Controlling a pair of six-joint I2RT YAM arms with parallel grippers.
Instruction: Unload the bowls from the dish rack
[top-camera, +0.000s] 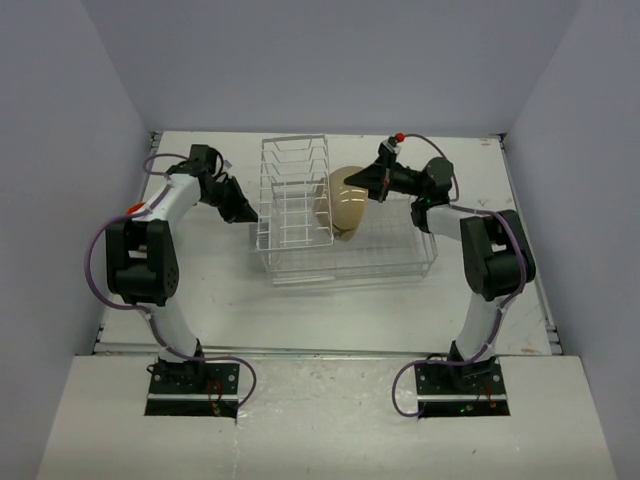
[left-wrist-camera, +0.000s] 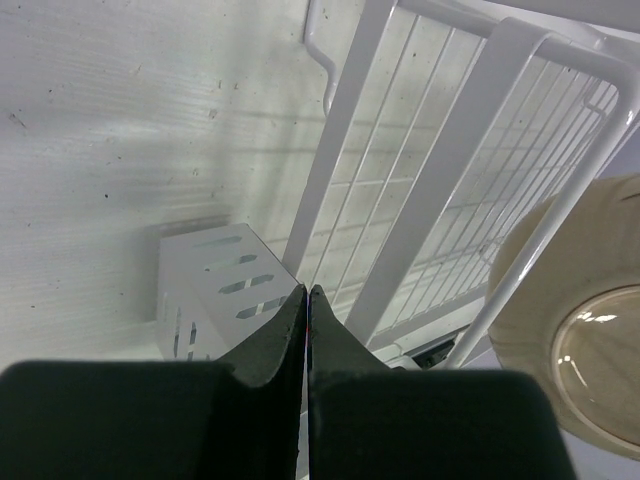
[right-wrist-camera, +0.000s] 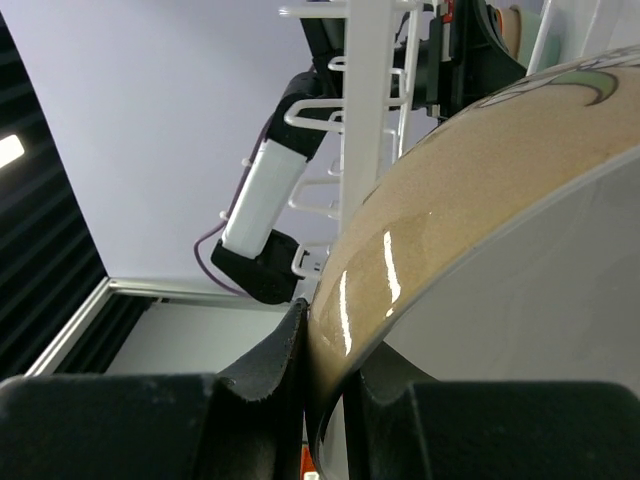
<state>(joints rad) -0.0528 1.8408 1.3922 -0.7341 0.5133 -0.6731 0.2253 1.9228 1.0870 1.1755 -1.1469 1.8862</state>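
The tan bowl's bottom is still close beside the tall slotted section (top-camera: 325, 204), so the robot's right gripper should pull the bowl away over the basket to the open table (top-camera: 490, 182) beside the rack.
The white wire dish rack (top-camera: 295, 200) stands mid-table, its tall slotted section on the left and its low basket on the right. A large tan bowl (top-camera: 345, 205) stands on edge over the basket, against the slotted section. My right gripper (top-camera: 358, 182) is shut on its rim; in the right wrist view the fingers (right-wrist-camera: 290, 340) pinch the glossy tan wall of the bowl (right-wrist-camera: 470, 200). My left gripper (top-camera: 245, 213) is shut and empty, just off the rack's left side. Its tips (left-wrist-camera: 307, 292) point at the rack's wires (left-wrist-camera: 440, 180), with the bowl (left-wrist-camera: 590, 340) behind them.
A small white slotted box (left-wrist-camera: 215, 285) hangs at the rack's left side, right by my left fingertips. Pale walls enclose the white table (top-camera: 200, 290) on three sides. My left arm (right-wrist-camera: 265, 200) shows beyond the rack in the right wrist view.
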